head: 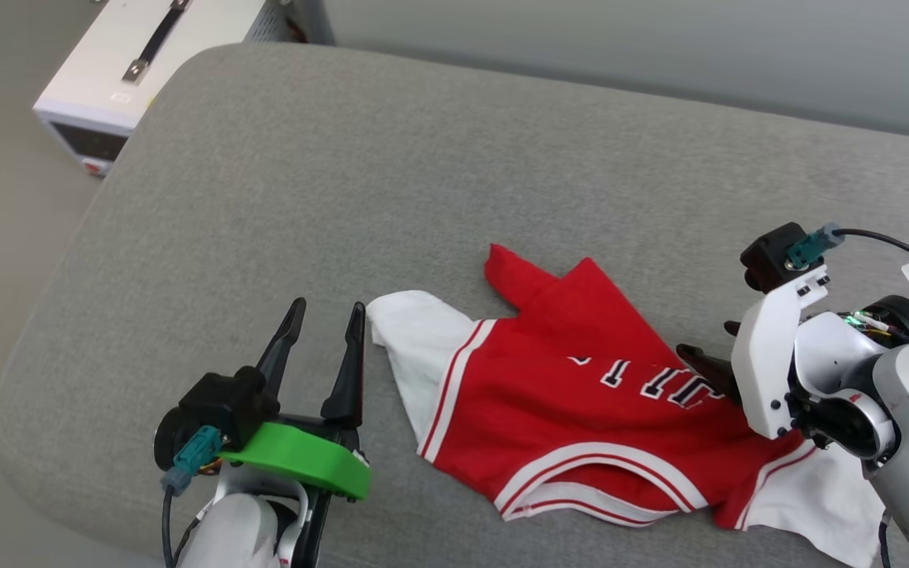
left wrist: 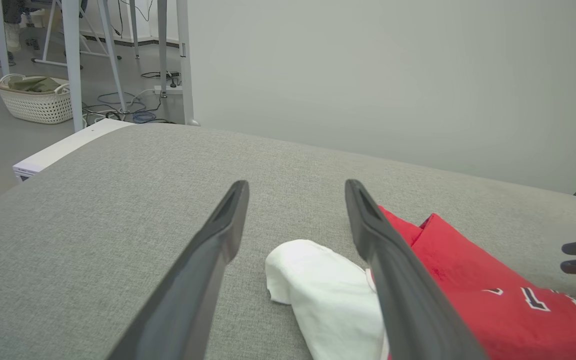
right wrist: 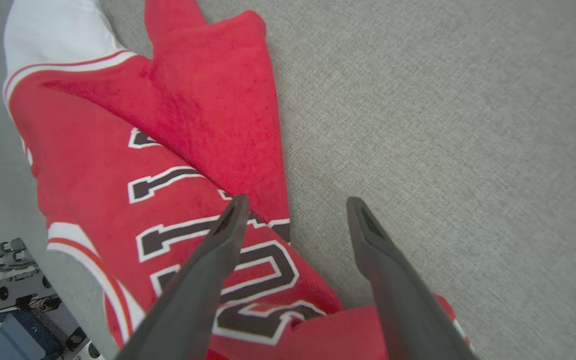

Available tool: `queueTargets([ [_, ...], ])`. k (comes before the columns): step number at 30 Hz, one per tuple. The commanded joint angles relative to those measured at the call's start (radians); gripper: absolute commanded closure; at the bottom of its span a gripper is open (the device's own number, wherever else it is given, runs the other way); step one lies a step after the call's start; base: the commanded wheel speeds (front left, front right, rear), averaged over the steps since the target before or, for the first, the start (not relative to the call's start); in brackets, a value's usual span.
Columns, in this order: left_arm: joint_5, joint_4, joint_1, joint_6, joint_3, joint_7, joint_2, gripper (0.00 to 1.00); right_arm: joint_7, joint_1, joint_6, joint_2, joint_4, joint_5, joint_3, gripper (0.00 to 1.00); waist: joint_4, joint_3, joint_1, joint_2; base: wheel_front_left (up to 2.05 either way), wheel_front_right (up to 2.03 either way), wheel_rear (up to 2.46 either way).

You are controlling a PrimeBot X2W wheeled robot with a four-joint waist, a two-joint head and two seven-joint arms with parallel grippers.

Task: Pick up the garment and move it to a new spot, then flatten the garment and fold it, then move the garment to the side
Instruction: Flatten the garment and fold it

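Note:
I am about to lift the white sleeves, and the red flap [head: 579, 306] will open out with the lettering turned away from me, as the black lettering stops at the garment's fold [head: 623, 364] and the neck opening lies on my side.
The garment [head: 581, 410], a red jersey with white sleeves, striped trim and black lettering, lies crumpled on the grey cushioned surface [head: 423, 173], with a red flap folded over the letters. My left gripper [head: 326, 309] is open just left of the white sleeve. In the left wrist view that sleeve [left wrist: 318, 290] lies between and below the left gripper's [left wrist: 296, 187] fingers, apart from them. My right gripper [head: 707, 341] is open over the garment's right part. The right wrist view has the right gripper [right wrist: 298, 201] hovering above the lettering [right wrist: 248, 265] and the folded flap's edge, holding nothing.
A white box with a black strap [head: 147, 71] stands on the floor beyond the surface's far left corner. A wall runs behind the surface. A white basket [left wrist: 33, 100] and frame legs [left wrist: 73, 60] stand farther off. Bare grey cushion lies left of and beyond the garment.

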Motion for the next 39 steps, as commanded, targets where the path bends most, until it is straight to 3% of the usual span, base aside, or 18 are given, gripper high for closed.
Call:
queueTargets([
  [1, 0.006, 0.002, -0.018, -0.005, 0.004, -0.005, -0.009, 0.0, 0.01, -0.023, -0.001, -0.007, 0.017, 0.022, 0.016, 0.0, 0.064, 0.06, 0.0, 0.0, 0.0, 0.0, 0.0],
  [14, 0.004, 0.007, -0.04, -0.016, 0.002, -0.005, -0.029, 0.0, 0.022, -0.085, -0.001, -0.071, 0.124, 0.139, 0.153, 0.0, 0.145, 0.13, 0.0, 0.0, 0.0, 0.0, 0.0],
  [15, 0.003, 0.007, -0.041, -0.016, 0.002, -0.005, -0.03, 0.0, 0.023, -0.086, -0.001, -0.078, 0.129, 0.144, 0.161, 0.15, 0.148, 0.132, 0.0, 0.0, 0.0, 0.0, 0.0],
  [17, 0.002, 0.008, -0.042, -0.016, 0.0, -0.005, -0.03, 0.0, 0.019, -0.093, -0.001, -0.092, 0.137, 0.154, 0.178, 0.98, 0.152, 0.136, 0.0, 0.0, 0.0, 0.0, 0.0],
  [23, -0.011, 0.012, -0.041, -0.017, -0.008, -0.005, -0.031, 0.0, -0.047, -0.142, -0.001, -0.14, 0.145, 0.169, 0.191, 1.0, 0.157, 0.129, 0.0, 0.0, 0.0, 0.0, 0.0],
  [29, -0.024, 0.011, -0.046, -0.014, -0.023, -0.005, -0.031, 0.0, -0.107, -0.241, -0.001, -0.228, 0.149, 0.134, 0.212, 1.0, 0.164, 0.125, 0.0, 0.0, 0.0, 0.0, 0.0],
  [39, -0.051, 0.004, -0.065, -0.009, -0.053, -0.005, -0.031, 0.0, -0.204, -0.501, -0.001, -0.368, 0.219, -0.022, 0.4, 1.0, 0.202, 0.182, 0.0, 0.0, 0.0, 0.0, 0.0],
])
